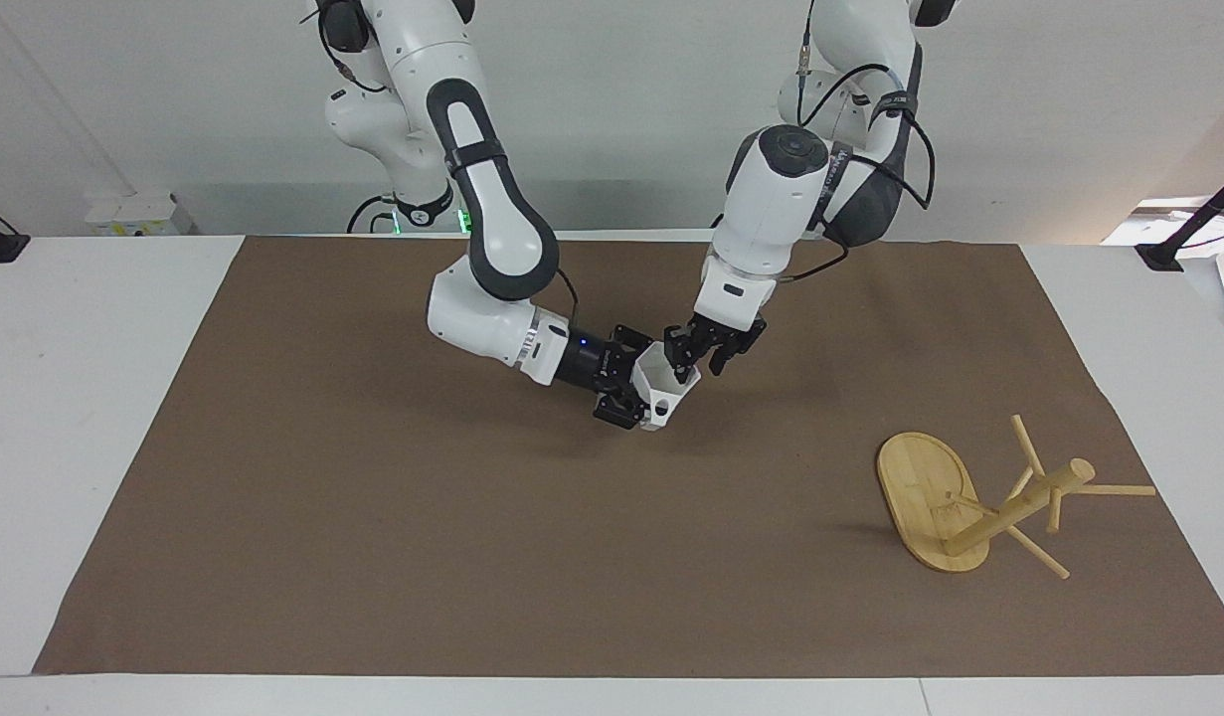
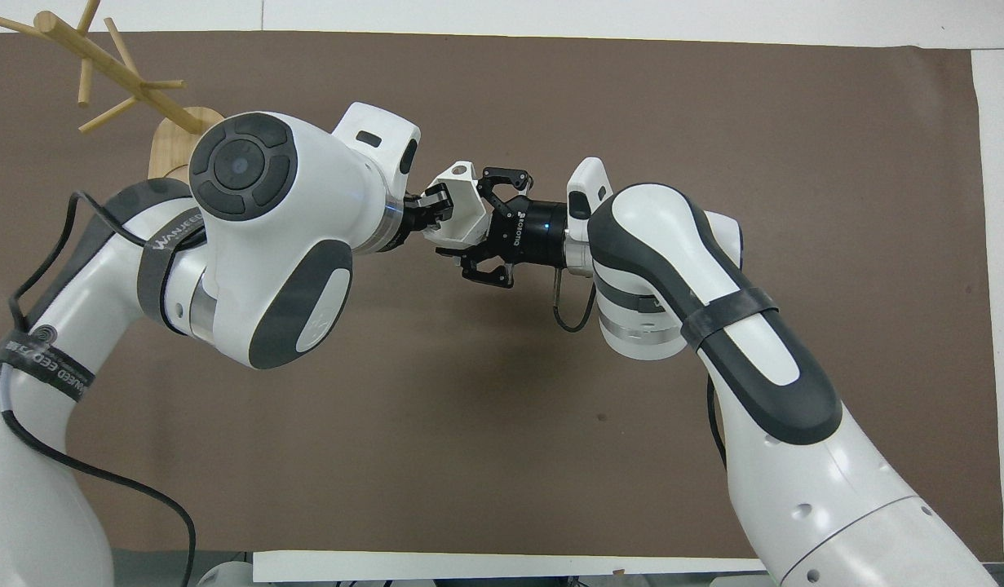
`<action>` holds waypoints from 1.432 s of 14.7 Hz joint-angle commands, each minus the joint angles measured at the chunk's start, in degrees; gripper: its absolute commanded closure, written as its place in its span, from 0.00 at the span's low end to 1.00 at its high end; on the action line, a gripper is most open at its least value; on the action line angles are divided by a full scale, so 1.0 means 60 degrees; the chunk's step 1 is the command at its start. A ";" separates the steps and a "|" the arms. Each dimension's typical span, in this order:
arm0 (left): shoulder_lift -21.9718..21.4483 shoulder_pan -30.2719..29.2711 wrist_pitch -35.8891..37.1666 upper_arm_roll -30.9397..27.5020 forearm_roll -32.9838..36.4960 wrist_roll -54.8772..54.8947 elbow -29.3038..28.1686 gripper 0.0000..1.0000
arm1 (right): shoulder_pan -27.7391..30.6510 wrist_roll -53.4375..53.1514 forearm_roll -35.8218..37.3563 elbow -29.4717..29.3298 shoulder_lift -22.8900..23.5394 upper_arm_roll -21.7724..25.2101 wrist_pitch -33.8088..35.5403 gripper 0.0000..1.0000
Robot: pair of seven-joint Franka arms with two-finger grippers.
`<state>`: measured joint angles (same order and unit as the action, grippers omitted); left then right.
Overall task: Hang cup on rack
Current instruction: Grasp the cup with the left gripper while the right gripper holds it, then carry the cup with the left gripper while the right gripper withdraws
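Next, my left gripper takes hold of the cup's rim [image 1: 694,376] before my right gripper opens and moves away, because my right gripper is holding the cup's body [image 1: 657,384] far from the rack.
The white faceted cup [image 1: 664,390] is held in the air over the middle of the brown mat, lying sideways with its mouth toward the left arm. My right gripper [image 1: 633,383] is shut on its body, also seen in the overhead view [image 2: 474,231]. My left gripper [image 1: 693,358] is at the cup's rim, fingers still apart and astride the rim; from above it [image 2: 432,214] meets the cup [image 2: 462,218] at the mouth. The bamboo rack [image 1: 1014,509] stands upright on the mat, toward the left arm's end and farther from the robots than the cup.
The rack's oval base [image 1: 920,487] lies flat on the mat and its pegs [image 1: 1119,489] point outward near the mat's edge. From above, the base [image 2: 169,147] is partly hidden by the left arm. A brown mat [image 1: 373,517] covers the table.
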<state>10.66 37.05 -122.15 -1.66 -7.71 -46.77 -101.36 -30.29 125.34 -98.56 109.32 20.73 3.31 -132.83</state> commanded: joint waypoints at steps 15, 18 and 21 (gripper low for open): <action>-0.0690 -0.1177 -0.0747 -0.0222 -0.0210 -0.2049 -0.0624 1.00 | 0.4164 0.0307 0.4581 0.0148 -0.0728 0.0035 0.3169 0.00; -0.0883 -0.2115 -0.2384 -0.0207 -0.0180 -0.1728 -0.1445 1.00 | 0.5119 -0.1137 0.7773 -0.0085 -0.1635 0.0064 0.3315 0.00; -0.0897 -0.2848 -0.3094 -0.0193 -0.0180 -0.1683 -0.1769 1.00 | 0.5809 -0.3788 1.0824 -0.0539 -0.2077 0.0064 0.3696 0.00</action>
<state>7.34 21.86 -137.79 -3.28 -8.78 -57.32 -108.61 2.86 111.21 -42.00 106.97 10.17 4.37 -111.80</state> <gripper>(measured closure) 0.960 0.000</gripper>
